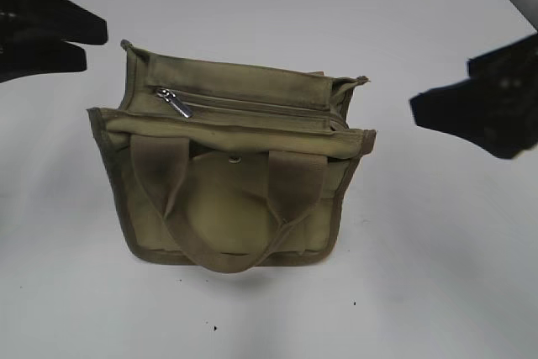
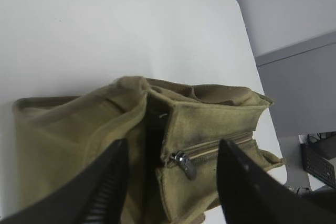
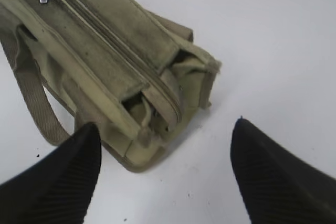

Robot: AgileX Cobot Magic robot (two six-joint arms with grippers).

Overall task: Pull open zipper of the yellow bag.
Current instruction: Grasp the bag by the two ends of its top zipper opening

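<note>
The pull tab (image 1: 174,103) is at the zipper end next to my left gripper, so my left gripper should hold the bag's corner (image 1: 134,58) while my right gripper pulls the tab across.
The yellow bag (image 1: 227,208), an olive-khaki canvas tote, stands on the white table with its handles hanging toward the front. Its zipper (image 1: 252,107) runs along the top and looks closed, with the silver pull tab (image 1: 174,102) at the left end. My left gripper (image 1: 95,50) hovers open off the bag's upper left corner. In the left wrist view the pull tab (image 2: 186,165) lies between the spread fingers (image 2: 113,182), untouched. My right gripper (image 1: 441,86) is open to the right of the bag. In the right wrist view the bag's end (image 3: 157,103) sits just ahead of the jaws, with nothing held.
A round snap stud (image 1: 235,158) sits on the front panel between the two webbing handles (image 1: 227,262). The white table (image 1: 420,292) carries a few dark specks. In the left wrist view the table's edge (image 2: 247,35) meets a grey wall at the right.
</note>
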